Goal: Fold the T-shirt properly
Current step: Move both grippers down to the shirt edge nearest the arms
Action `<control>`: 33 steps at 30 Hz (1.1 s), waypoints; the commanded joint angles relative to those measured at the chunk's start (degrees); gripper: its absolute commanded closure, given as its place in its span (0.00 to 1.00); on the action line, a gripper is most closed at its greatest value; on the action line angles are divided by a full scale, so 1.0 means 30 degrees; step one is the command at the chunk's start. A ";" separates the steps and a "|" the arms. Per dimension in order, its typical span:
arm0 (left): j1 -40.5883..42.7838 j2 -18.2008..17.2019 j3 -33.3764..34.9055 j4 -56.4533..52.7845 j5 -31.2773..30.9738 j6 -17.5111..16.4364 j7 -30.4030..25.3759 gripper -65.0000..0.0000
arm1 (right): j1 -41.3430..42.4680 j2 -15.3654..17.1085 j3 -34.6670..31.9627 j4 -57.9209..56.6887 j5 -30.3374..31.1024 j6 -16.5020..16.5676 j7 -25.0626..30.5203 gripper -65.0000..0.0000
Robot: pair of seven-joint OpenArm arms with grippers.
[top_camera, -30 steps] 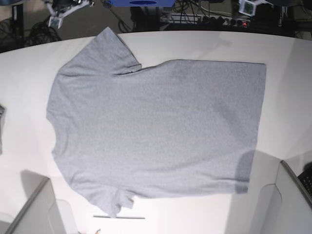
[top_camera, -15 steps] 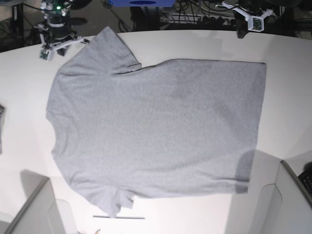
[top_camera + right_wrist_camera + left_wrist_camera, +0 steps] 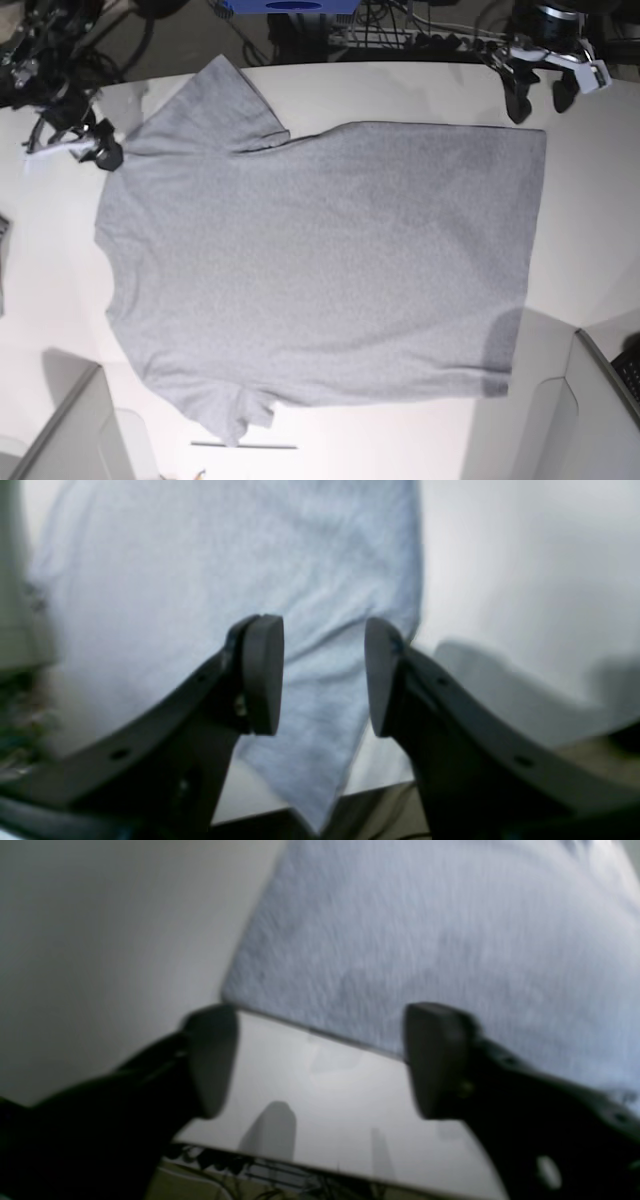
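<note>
The near sleeve (image 3: pixel 226 103) is limp and sticks out beyond the T-shirt's side edge (image 3: pixel 420 125), so it will follow along when I lift that edge and fold it.
The heather-grey T-shirt (image 3: pixel 320 260) lies spread flat on the white table (image 3: pixel 590 220), plain side up, neck to the left and hem to the right. My left gripper (image 3: pixel 540 100) is open just beyond the shirt's far hem corner. In the left wrist view, its open jaws (image 3: pixel 320 1060) hang over bare table with the shirt's corner (image 3: pixel 425 940) ahead. My right gripper (image 3: pixel 75 148) is open beside the far sleeve and shoulder. In the right wrist view, its jaws (image 3: pixel 321 675) hang above the grey sleeve cloth (image 3: pixel 225 570). Neither gripper holds anything.
Grey box walls stand at the front left (image 3: pixel 70 420) and front right (image 3: pixel 600 400) corners. A dark cloth edge (image 3: pixel 3 235) shows at the left border. Cables and gear (image 3: pixel 400 35) lie behind the table's far edge.
Both arms came in from behind the table. The right gripper moved down and left to the far sleeve; the left gripper moved right and down toward the far hem corner. The shirt has not moved.
</note>
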 commanded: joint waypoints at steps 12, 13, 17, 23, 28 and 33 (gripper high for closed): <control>-0.4619 0.3023 -0.8772 -0.0488 -0.0230 -0.5848 0.9523 0.19 | 0.0418 0.0588 -0.0167 -0.3006 -0.2448 0.0749 0.1137 0.57; -0.5059 0.3199 -0.9388 -0.0575 -0.0230 -0.6288 1.0314 0.19 | 0.0359 0.0558 -0.0284 -0.3299 -0.2477 0.0837 0.1284 0.57; -0.6290 0.3492 -1.1293 -0.0810 -0.0200 -0.7519 1.2395 0.19 | -0.0432 0.0353 -0.1163 -0.3973 -0.2535 0.0925 0.1958 0.57; -0.6964 0.3580 -1.1410 -0.0839 0.1206 -0.7636 1.2541 0.19 | -0.2308 0.0324 -0.3888 -0.3885 -0.2448 0.0954 0.3423 0.57; -0.7022 0.3580 -1.1410 -0.0839 0.1323 -0.7636 1.2541 0.19 | -0.3509 -0.0028 -0.5529 -0.3885 -0.2448 0.0954 0.4859 0.57; -0.7462 0.3668 -1.1410 -0.2158 0.1265 -0.7724 1.2541 0.19 | -0.3656 -0.0116 -0.6233 -0.4002 -0.2448 0.0954 0.5064 0.57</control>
